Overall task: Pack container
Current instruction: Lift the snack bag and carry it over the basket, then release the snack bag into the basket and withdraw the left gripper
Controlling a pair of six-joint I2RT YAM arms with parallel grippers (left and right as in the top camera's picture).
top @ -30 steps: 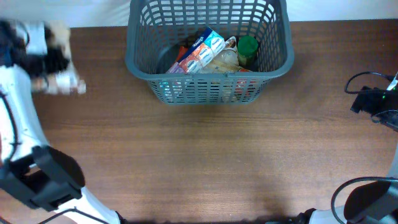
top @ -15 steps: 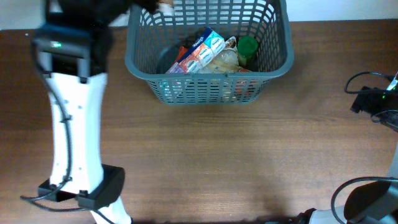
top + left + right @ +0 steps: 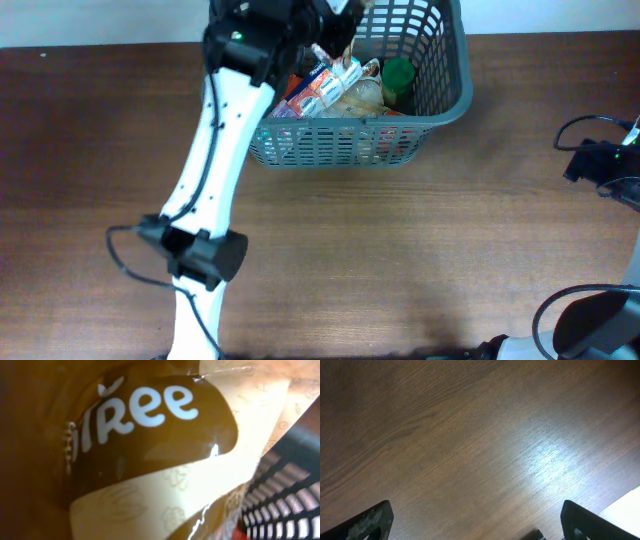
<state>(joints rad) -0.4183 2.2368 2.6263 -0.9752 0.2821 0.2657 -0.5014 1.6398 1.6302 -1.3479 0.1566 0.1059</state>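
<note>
The brown and cream packet (image 3: pixel 155 465) is hanging over the basket's open top, so my left gripper should keep lowering it toward the clear bag (image 3: pixel 365 93) and let go there.
The dark grey lattice basket (image 3: pixel 436 108) stands at the table's far middle. It holds a blue, white and red carton (image 3: pixel 326 82), a green-capped bottle (image 3: pixel 398 76) and a clear bag (image 3: pixel 360 98). My left gripper (image 3: pixel 335 30) hangs over the basket's left half, shut on a brown and cream packet (image 3: pixel 165 460) with white letters. The packet fills the left wrist view and hides the fingers. The basket lattice (image 3: pixel 290 495) shows at that view's lower right. My right gripper (image 3: pixel 480 525) is open and empty above bare wood at the table's right edge (image 3: pixel 600 165).
The brown wooden table (image 3: pixel 400 260) spreads in front of the basket. The left arm's white link (image 3: pixel 205 170) slants from the front left up to the basket. Black cables (image 3: pixel 585 130) lie at the right edge.
My left arm has swung from the far left of the table to above the basket, carrying the packet. The right arm has not moved.
</note>
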